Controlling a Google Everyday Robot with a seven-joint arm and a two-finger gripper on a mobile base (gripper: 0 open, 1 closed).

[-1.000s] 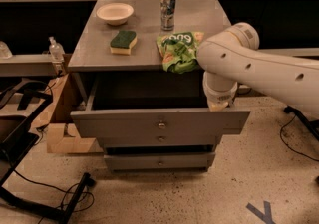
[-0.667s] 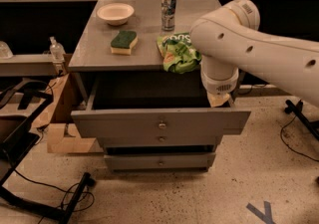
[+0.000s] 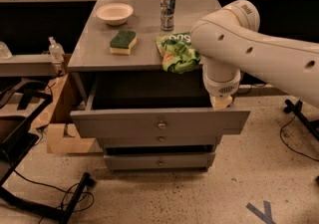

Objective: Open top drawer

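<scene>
My gripper is about to pull near the top drawer's end [image 3: 119, 125], and the drawer will slide farther straight out because its front stands parallel to the table edge [image 3: 124, 68].
The top drawer [image 3: 124, 122], a wide grey panel with a small round knob [image 3: 161, 125], stands pulled out from under the grey table, and its dark inside shows. My white arm reaches in from the right and bends down. Its gripper [image 3: 222, 101] points downward at the right end of the drawer's top edge, well to the right of the knob. The bulky wrist hides most of the gripper.
On the table top [image 3: 89, 51] lie a white bowl [image 3: 114, 13], a green and yellow sponge [image 3: 123, 42], a can [image 3: 167, 3] and a green snack bag [image 3: 174, 54]. Two narrower drawers [image 3: 160, 150] sit below. A cardboard box [image 3: 62, 118], cables and a black frame lie on the floor to the left.
My arm's elbow has swung up and to the left, over the snack bag. The gripper stays at the drawer's right end, and the drawer is pulled out as far as before.
</scene>
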